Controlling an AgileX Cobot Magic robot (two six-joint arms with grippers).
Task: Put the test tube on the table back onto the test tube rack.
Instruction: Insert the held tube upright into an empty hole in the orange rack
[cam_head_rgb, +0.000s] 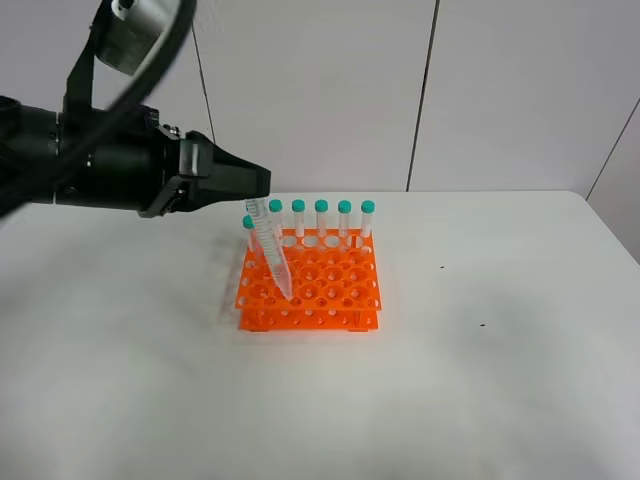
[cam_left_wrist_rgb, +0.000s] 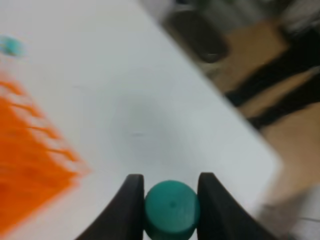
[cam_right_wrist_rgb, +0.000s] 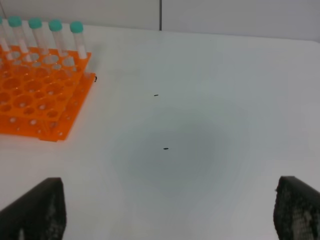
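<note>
The test tube (cam_head_rgb: 271, 248) leans in my left gripper above the rack, so I should bring it upright before it goes down into a hole (cam_head_rgb: 287, 255) by the capped tubes.
My left gripper (cam_head_rgb: 257, 184) is shut on the teal cap (cam_left_wrist_rgb: 172, 209) of the test tube (cam_head_rgb: 268, 250). The clear tube hangs tilted, and its pointed tip is in the air, well above the orange test tube rack (cam_head_rgb: 318, 290). The tip does not sit inside a hole. In the left wrist view the rack (cam_left_wrist_rgb: 30, 165) is an orange blur off to one side. My right gripper (cam_right_wrist_rgb: 167, 207) stands open over bare white table (cam_right_wrist_rgb: 200, 125), well clear of the rack (cam_right_wrist_rgb: 35, 100), and is out of the exterior high view.
Several teal-capped tubes (cam_head_rgb: 321, 220) stand upright in the rack's back row, also seen as capped tubes (cam_right_wrist_rgb: 42, 35) in the right wrist view. Small dark specks (cam_right_wrist_rgb: 165, 148) mark the table (cam_head_rgb: 500, 350). Its edge and floor show beyond in the left wrist view.
</note>
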